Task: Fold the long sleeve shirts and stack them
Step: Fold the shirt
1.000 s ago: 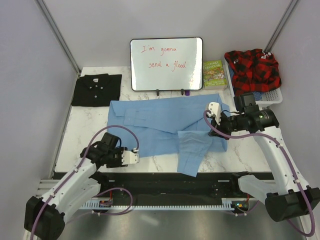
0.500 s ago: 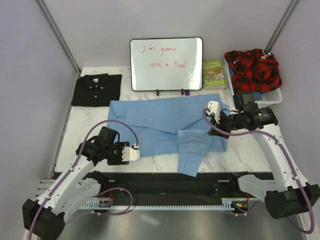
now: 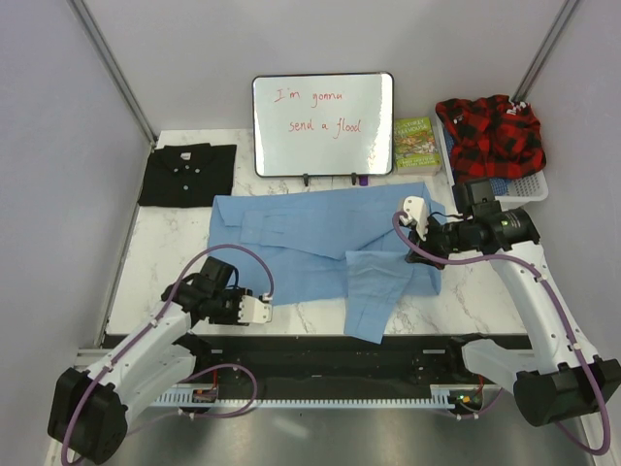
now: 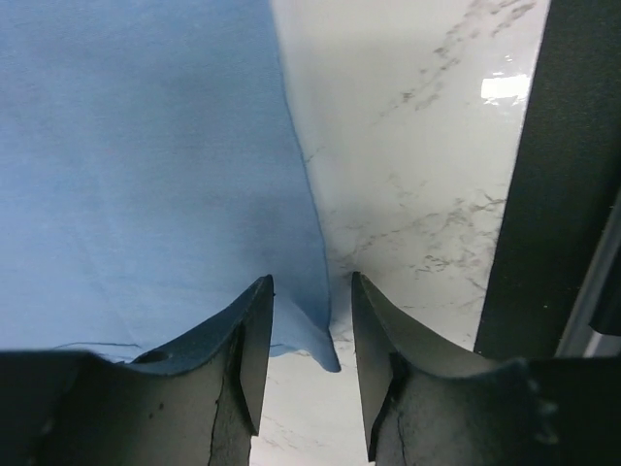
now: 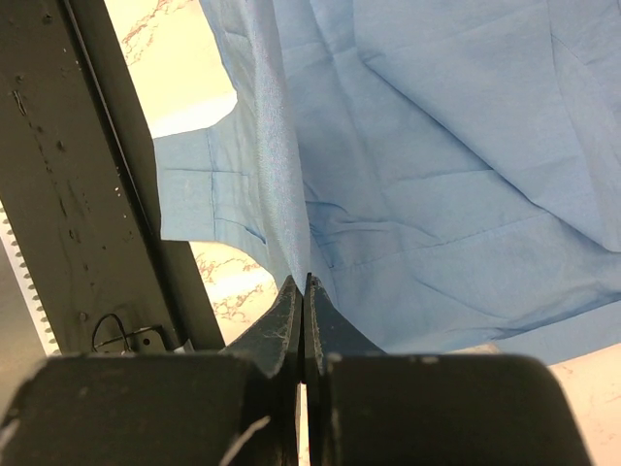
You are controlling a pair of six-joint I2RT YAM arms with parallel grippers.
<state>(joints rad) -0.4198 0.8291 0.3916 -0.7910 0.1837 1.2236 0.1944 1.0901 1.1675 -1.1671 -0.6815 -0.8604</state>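
The robot's right gripper should pull the pinched fold back toward the whiteboard before the sleeve is folded, because the blue shirt's cuff reaches over the black rail.
The light blue long sleeve shirt lies spread across the middle of the table, with one part folded over and hanging toward the near edge. The black shirt lies folded at the back left. My left gripper is open at the blue shirt's near left hem. In the left wrist view a corner of the cloth lies between its fingers. My right gripper is shut on a fold of the blue shirt at its right side and pinches it.
A whiteboard stands at the back. A book lies to its right. A white basket at the back right holds a red-and-black plaid shirt. A black rail runs along the table's near edge.
My left gripper has shifted slightly, out and then back toward the near edge by the blue hem. The right gripper and the shirt have hardly moved.
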